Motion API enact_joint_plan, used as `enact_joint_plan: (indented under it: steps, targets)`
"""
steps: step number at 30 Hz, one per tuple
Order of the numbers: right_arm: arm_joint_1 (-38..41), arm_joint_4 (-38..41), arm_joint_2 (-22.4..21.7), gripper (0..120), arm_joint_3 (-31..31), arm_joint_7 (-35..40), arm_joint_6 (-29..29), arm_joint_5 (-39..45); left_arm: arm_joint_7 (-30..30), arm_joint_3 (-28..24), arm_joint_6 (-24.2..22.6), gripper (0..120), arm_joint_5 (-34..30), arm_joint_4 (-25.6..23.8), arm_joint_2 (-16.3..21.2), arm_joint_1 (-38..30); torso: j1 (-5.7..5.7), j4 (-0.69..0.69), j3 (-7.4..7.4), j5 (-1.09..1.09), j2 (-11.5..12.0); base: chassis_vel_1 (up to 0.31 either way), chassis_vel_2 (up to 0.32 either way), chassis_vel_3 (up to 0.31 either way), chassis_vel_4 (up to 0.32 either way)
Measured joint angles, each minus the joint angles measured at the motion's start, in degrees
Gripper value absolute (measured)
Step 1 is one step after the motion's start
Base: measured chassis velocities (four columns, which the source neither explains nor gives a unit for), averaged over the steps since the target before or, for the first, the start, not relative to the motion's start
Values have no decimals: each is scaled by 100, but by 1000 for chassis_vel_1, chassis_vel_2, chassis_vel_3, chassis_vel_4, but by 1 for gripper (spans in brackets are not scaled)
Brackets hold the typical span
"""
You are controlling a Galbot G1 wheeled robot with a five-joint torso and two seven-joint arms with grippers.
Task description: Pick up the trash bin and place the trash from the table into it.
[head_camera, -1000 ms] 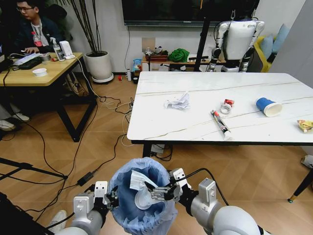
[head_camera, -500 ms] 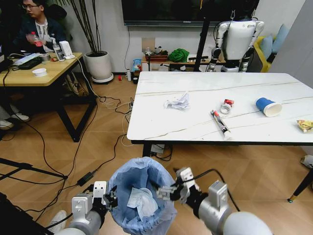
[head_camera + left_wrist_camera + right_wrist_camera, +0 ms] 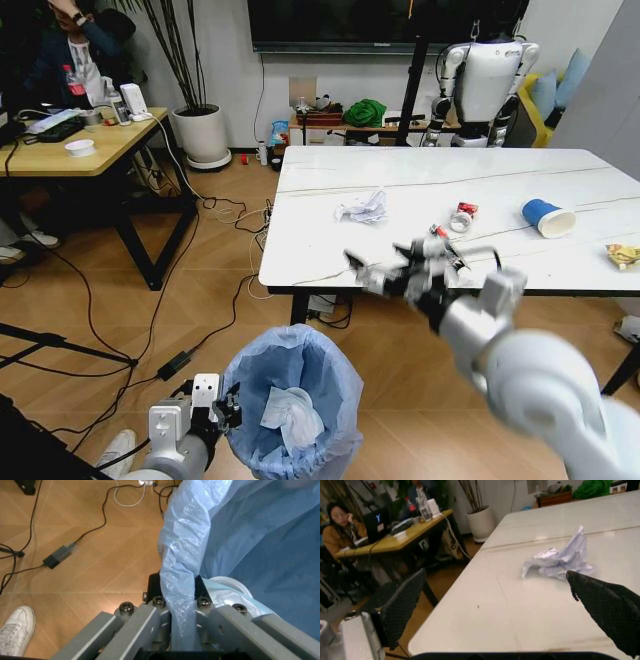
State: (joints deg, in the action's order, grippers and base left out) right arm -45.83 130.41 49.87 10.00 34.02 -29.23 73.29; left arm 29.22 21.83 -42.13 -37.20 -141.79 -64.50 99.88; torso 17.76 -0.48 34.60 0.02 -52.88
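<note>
The crumpled paper will keep its spread shape instead of drooping when I lift it, because a creased peak stands up on its own.
The trash bin, lined with a light-blue bag, hangs low in front of me with a white face mask inside. My left gripper is shut on its rim, and the left wrist view shows the fingers clamped on the bag's edge. My right gripper hovers open and empty over the table's front edge, its pads wide apart facing a crumpled paper. On the table lie that paper, a crushed can, a long wrapper, a blue cup and a yellow wrapper.
A yellow wooden desk with a seated person stands at the left, a potted plant behind it. Cables and a power brick lie on the wood floor. Another white robot stands behind the table.
My right gripper dropped a white face mask into the bin, then rose out of it and forward to the table's front edge, fingers open. The left gripper kept hold of the bin.
</note>
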Motion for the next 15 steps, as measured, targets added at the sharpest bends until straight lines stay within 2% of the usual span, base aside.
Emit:
enact_joint_plan:
  steps: [4, 8, 12, 15]
  targets:
    - [855, -725, 210, 100, -214, 304, -65, 492, -4, 37, 0, 0, 0, -2, -14, 3, 0, 3, 0, -4, 0, 0, 0, 0, 0]
    - [1111, -1103, 275, 100, -321, 345, -105, 577, -5, 49, 0, 0, 0, -1, -22, -4, 0, 2, 0, -1, 0, 0, 0, 0, 0]
    - [1664, -2281, 527, 100, -706, 467, -171, 630, -11, 59, 0, 0, -3, 20, -47, -30, 0, -2, 0, 0, 0, 0, 0, 0, 0]
    - [1900, -2772, 741, 100, -873, 555, -192, 617, -11, 60, 0, 0, -3, 20, -54, -33, 0, -1, 0, -3, -1, 0, 0, 0, 0]
